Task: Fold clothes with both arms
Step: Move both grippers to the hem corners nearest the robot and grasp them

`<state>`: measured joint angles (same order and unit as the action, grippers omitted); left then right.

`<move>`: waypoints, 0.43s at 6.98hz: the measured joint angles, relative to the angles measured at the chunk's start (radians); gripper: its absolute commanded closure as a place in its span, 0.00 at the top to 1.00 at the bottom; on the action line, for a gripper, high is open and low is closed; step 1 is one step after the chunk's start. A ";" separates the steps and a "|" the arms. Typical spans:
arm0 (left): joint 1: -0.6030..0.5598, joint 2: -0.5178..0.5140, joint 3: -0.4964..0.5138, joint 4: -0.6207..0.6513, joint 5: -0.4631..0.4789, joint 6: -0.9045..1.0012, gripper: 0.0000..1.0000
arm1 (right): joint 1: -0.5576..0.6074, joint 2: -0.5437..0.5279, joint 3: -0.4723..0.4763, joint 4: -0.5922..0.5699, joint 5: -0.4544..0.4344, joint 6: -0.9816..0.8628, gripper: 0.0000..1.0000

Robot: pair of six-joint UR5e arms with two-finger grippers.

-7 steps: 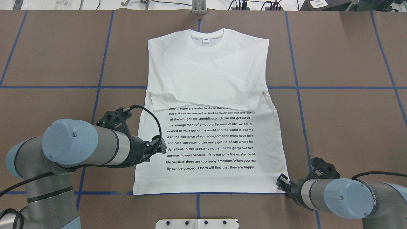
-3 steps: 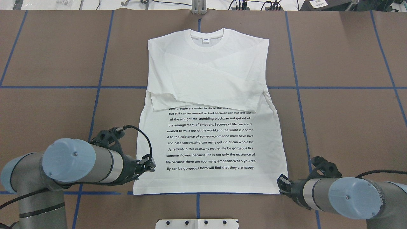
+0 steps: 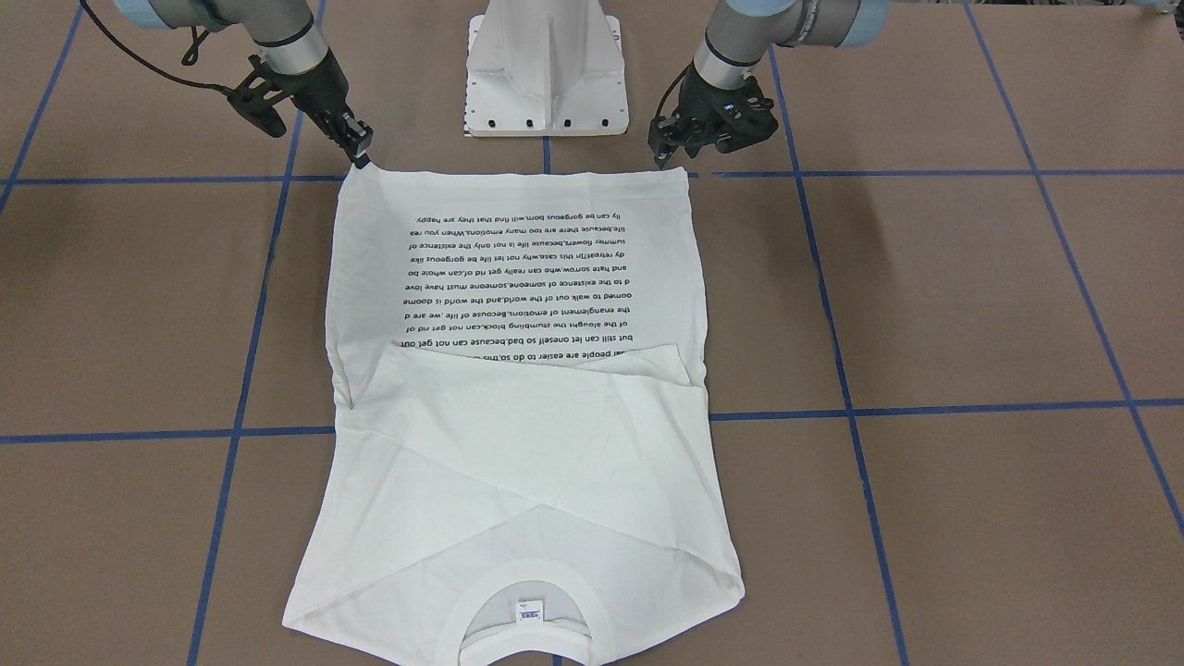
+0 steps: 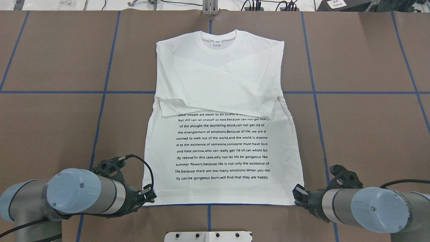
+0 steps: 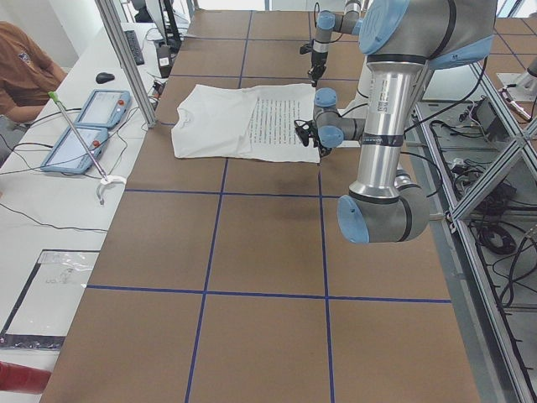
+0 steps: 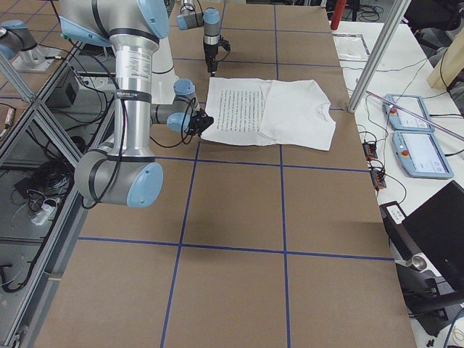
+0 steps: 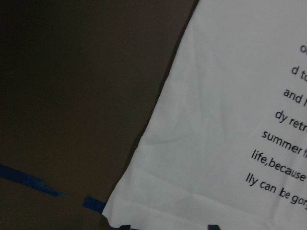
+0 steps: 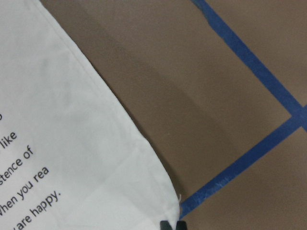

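Observation:
My gripper is about to fold over the shirt's hem [image 3: 527,444] near the text [image 3: 518,283] facing up, so the shirt will hide the text inside and show plain white.
The white shirt [image 4: 218,84] lies flat on the brown table, text side up, collar [image 4: 218,37] far from the robot and both sleeves folded across the chest. My left gripper [image 4: 150,195] is open at the shirt's near left hem corner; in the left wrist view its tips [image 7: 169,227] stand apart at the hem [image 7: 144,211]. At the near right hem corner my right gripper [image 4: 297,195] has its tips [image 8: 173,225] drawn together on the corner [image 8: 163,201]. The front-facing view shows the left gripper [image 3: 668,155] and the right gripper [image 3: 359,153] both low at the hem.
The white pedestal base [image 4: 208,236] stands just behind the hem, between the arms. Blue tape lines [image 4: 100,92] grid the table. Beyond the far edge, a person [image 5: 21,67] sits by two tablets [image 5: 84,126] and a metal post [image 5: 126,59].
My left arm has drawn back along the shirt's left side, from beside the text to the near left hem corner. The right gripper has barely shifted at its corner.

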<state>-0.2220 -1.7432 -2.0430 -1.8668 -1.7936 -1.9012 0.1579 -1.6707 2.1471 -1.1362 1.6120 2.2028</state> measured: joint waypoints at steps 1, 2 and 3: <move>0.010 0.005 0.007 0.000 0.001 -0.002 0.59 | 0.000 -0.001 0.001 -0.002 -0.001 0.000 0.00; 0.015 0.007 0.012 0.000 0.003 -0.003 0.59 | -0.001 -0.001 0.003 -0.004 -0.001 0.000 0.00; 0.020 0.004 0.016 0.000 0.004 -0.002 0.59 | -0.001 -0.001 0.005 -0.005 -0.001 0.000 0.00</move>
<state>-0.2018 -1.7387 -2.0267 -1.8668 -1.7894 -1.9037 0.1570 -1.6714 2.1524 -1.1409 1.6107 2.2028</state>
